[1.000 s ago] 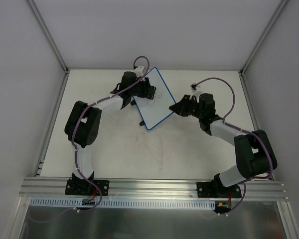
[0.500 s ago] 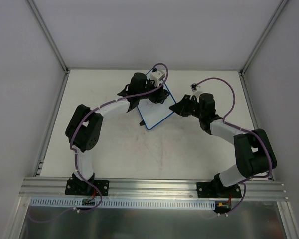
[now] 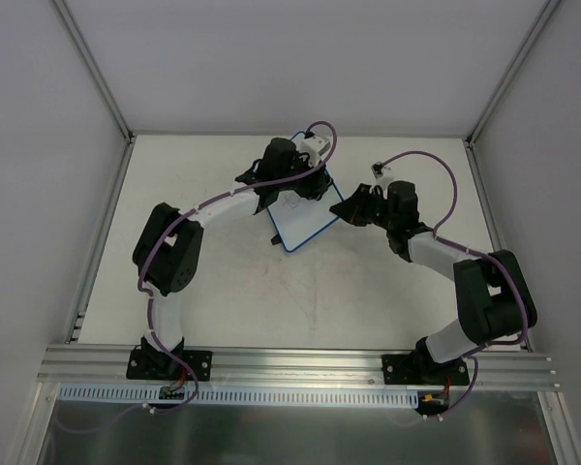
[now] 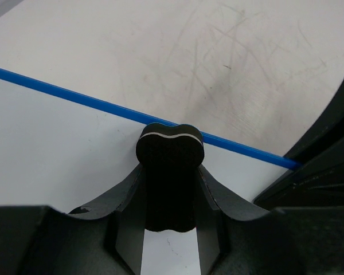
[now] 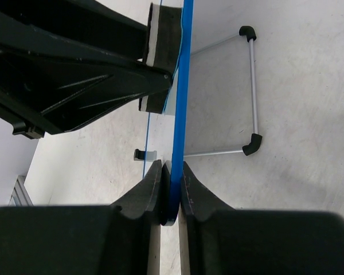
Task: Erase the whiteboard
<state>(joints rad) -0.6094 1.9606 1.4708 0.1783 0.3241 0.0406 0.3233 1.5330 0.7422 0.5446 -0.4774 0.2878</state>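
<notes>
I should use my left gripper to sweep the eraser back over the marks on the whiteboard's white side point(image 3: 292, 201), because the eraser is at the whiteboard's blue rim point(image 4: 213, 141) next to my right gripper.
The whiteboard point(image 3: 303, 221), white with a thin blue rim, stands tilted at the back middle of the table. My right gripper point(image 3: 348, 211) is shut on its right rim; in the right wrist view the rim point(image 5: 182, 103) runs edge-on between the jaws of the right gripper point(image 5: 171, 170). My left gripper point(image 3: 307, 180) is shut on a small black eraser point(image 4: 171, 169) and presses it on the white face point(image 4: 46, 143) near the blue rim point(image 4: 74, 96). The eraser point(image 5: 164, 34) also shows against the board in the right wrist view.
A wire stand with black feet point(image 5: 253, 91) lies on the table behind the board. One black foot point(image 3: 274, 239) shows at the board's lower left. The table surface point(image 3: 271, 291) is scuffed. An aluminium rail point(image 3: 300, 363) runs along the near edge.
My left gripper has swept right with the eraser across the upper part of the board, and now covers the spot where scribbles showed. The right gripper and the board have stayed put.
</notes>
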